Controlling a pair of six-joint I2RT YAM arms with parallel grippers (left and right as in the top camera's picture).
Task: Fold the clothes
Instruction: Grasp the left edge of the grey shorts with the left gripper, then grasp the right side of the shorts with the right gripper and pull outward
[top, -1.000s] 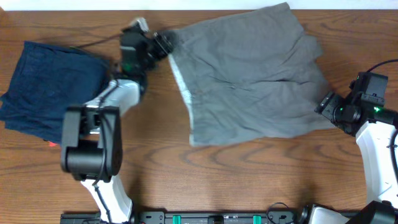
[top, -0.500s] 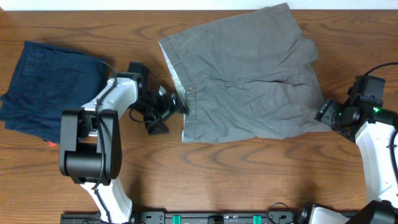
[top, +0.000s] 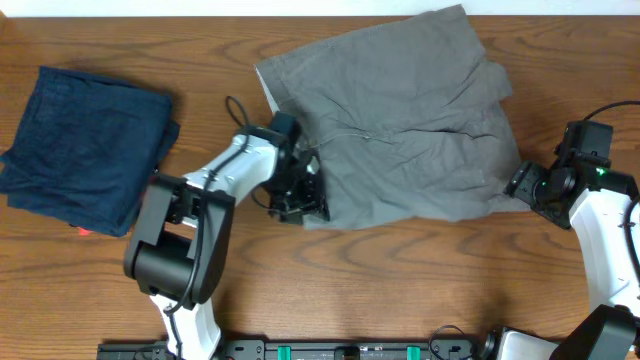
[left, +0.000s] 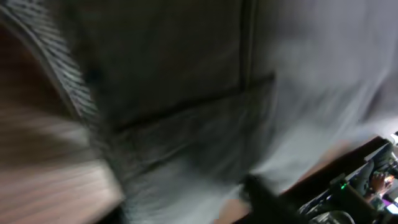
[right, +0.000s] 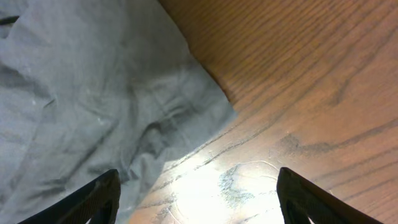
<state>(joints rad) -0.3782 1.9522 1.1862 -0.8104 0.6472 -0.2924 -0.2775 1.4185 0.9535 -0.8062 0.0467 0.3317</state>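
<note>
A patterned mesh piece (left: 60, 57) is showing along the edge of the grey shorts (left: 177, 59), so I expect to find more mesh hidden inside when I lift them.
The grey shorts (top: 400, 120) lie spread flat on the far middle and right of the table, waistband edge to the left. My left gripper (top: 303, 197) is at the shorts' near-left corner, on the waistband end. The left wrist view is blurred: grey fabric (left: 186, 93) fills it, and one dark finger (left: 264, 196) shows over it. I cannot tell whether the gripper holds the cloth. My right gripper (top: 522, 185) is open at the shorts' near-right corner. In the right wrist view its fingers (right: 202, 205) straddle bare wood beside the cloth's corner (right: 81, 93).
A folded dark navy garment (top: 85, 150) lies at the far left of the wooden table (top: 400, 290). A small red thing (top: 85, 232) peeks out at its near edge. Cables run from both arms.
My left gripper has travelled from the shorts' far-left corner down along the waistband to the near-left corner. The waistband edge has shifted and straightened. The right gripper has stayed put.
</note>
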